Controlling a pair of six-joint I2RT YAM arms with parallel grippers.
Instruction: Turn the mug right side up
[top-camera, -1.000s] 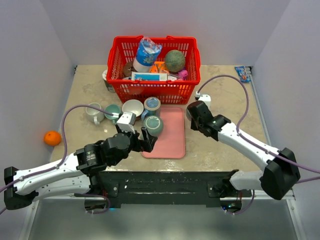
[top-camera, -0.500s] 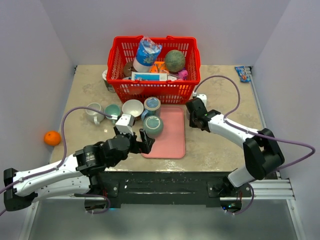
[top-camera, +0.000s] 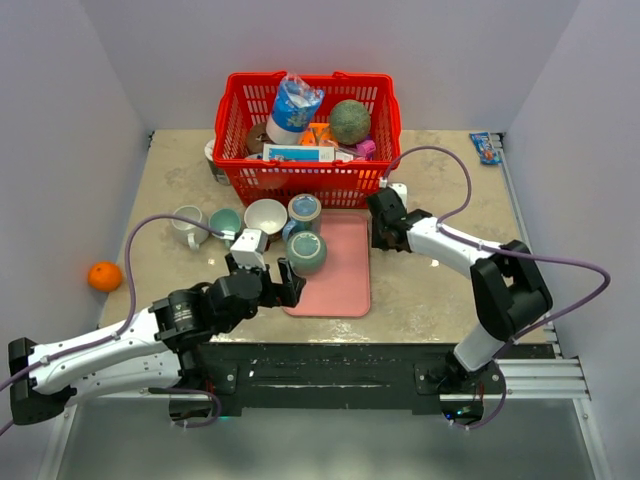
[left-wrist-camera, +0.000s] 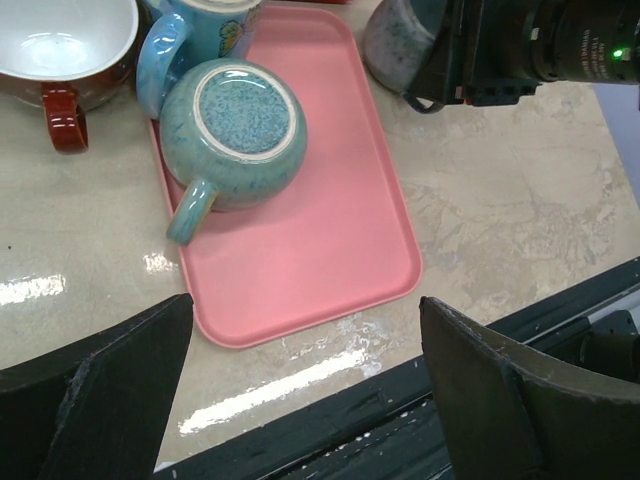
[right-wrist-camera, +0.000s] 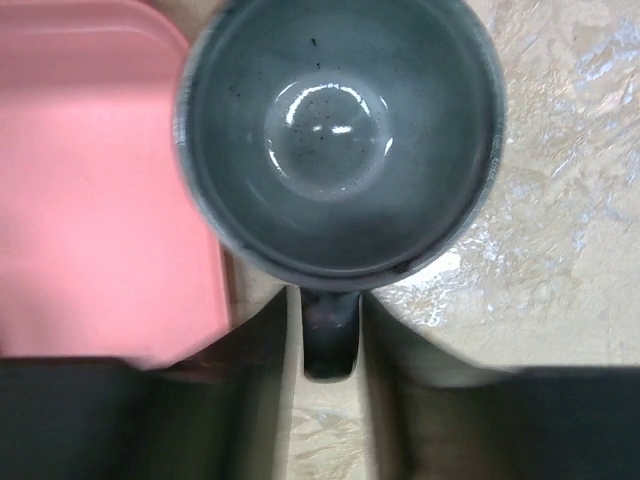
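The teal mug's handle (left-wrist-camera: 193, 211) sticks out clear of the blue mug, so my left gripper goes on toward that handle before it closes across it.
A teal speckled mug (left-wrist-camera: 235, 130) lies upside down on the pink tray (left-wrist-camera: 320, 230), base up and handle toward the near left; it also shows in the top view (top-camera: 306, 250). My left gripper (left-wrist-camera: 305, 315) is open and empty, over the tray's near edge (top-camera: 285, 285). My right gripper (right-wrist-camera: 328, 330) is at the tray's far right corner (top-camera: 381, 222). Its fingers sit close on both sides of the handle of a dark grey mug (right-wrist-camera: 335, 130). That mug stands mouth up on the table beside the tray (left-wrist-camera: 395, 45).
A red basket (top-camera: 300, 180) full of items stands behind the tray. A blue mug (top-camera: 304, 212), a white-lined mug (top-camera: 265, 215) and two more mugs (top-camera: 188, 222) line up to its left. An orange (top-camera: 104, 276) lies far left, a small packet (top-camera: 485, 148) far right.
My right arm has swung its elbow in and reached farther toward the basket, the gripper shifting slightly up and left with the grey mug. My left gripper has edged a little toward me.
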